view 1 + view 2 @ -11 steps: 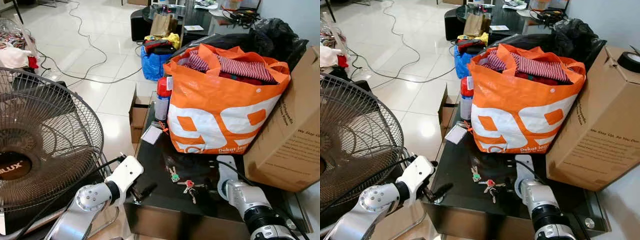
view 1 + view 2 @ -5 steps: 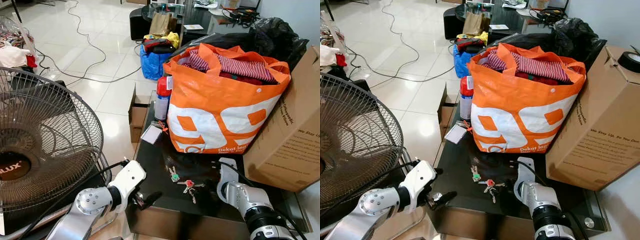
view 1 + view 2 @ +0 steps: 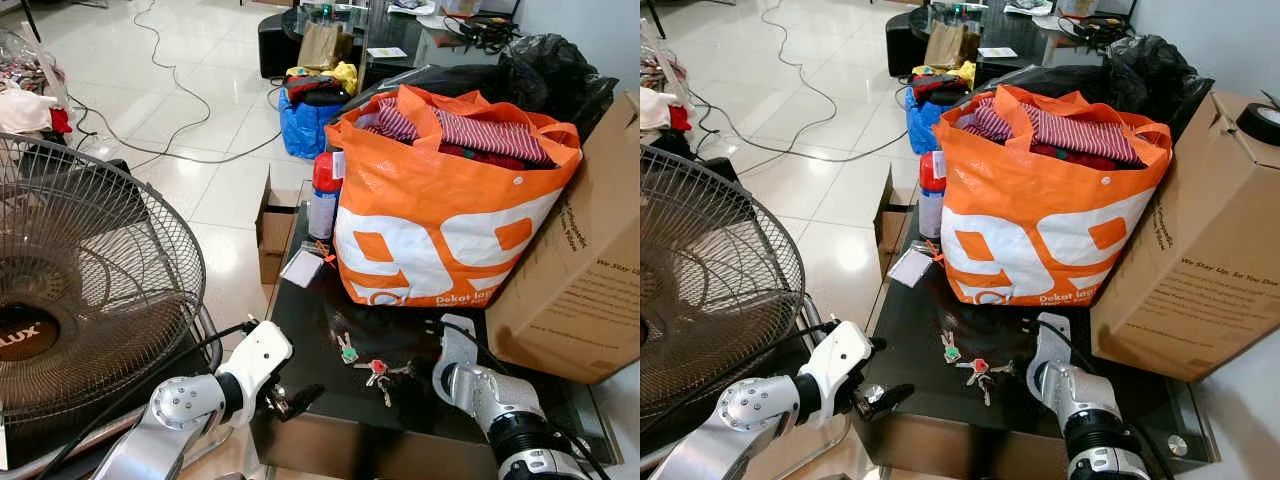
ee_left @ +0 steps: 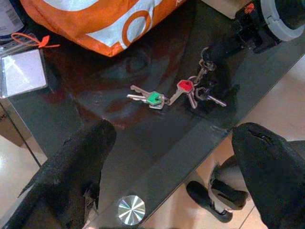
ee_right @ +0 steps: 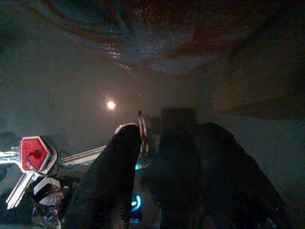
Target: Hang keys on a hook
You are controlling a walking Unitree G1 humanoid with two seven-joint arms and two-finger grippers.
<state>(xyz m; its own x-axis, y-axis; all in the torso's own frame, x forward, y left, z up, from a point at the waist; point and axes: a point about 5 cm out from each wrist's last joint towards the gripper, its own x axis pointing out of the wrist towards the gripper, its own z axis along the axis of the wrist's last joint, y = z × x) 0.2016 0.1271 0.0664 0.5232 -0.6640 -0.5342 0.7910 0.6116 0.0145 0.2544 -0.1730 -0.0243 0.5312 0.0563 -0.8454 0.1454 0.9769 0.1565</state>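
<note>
The red-capped key is on its own small ring, so the key ring (image 5: 143, 132) by the robot's right gripper will come off separately when the robot lifts.
Keys lie on the black glass table (image 3: 300, 330), with a green-capped key (image 3: 347, 351) and a red-capped key (image 3: 377, 367) in separate sets. My right gripper (image 3: 408, 371) rests low on the glass at the right end of the keys. Its fingers (image 5: 107, 176) stand a little apart, open, and a key ring (image 5: 141, 130) lies against the inner side of one. My left gripper (image 3: 290, 400) hovers wide open at the table's front left corner, with the keys (image 4: 183, 88) a short way beyond its fingers (image 4: 71, 171).
A full orange bag (image 3: 440, 210) stands right behind the keys and a cardboard box (image 3: 580, 270) is to its right. A badge holder (image 3: 303, 268) and a spray can (image 3: 325, 195) sit at the table's left edge. A big floor fan (image 3: 80, 290) stands close on my left.
My left gripper has shifted a little to the right along the table's front edge. My right gripper has edged in toward the key ring. The keys have not moved.
</note>
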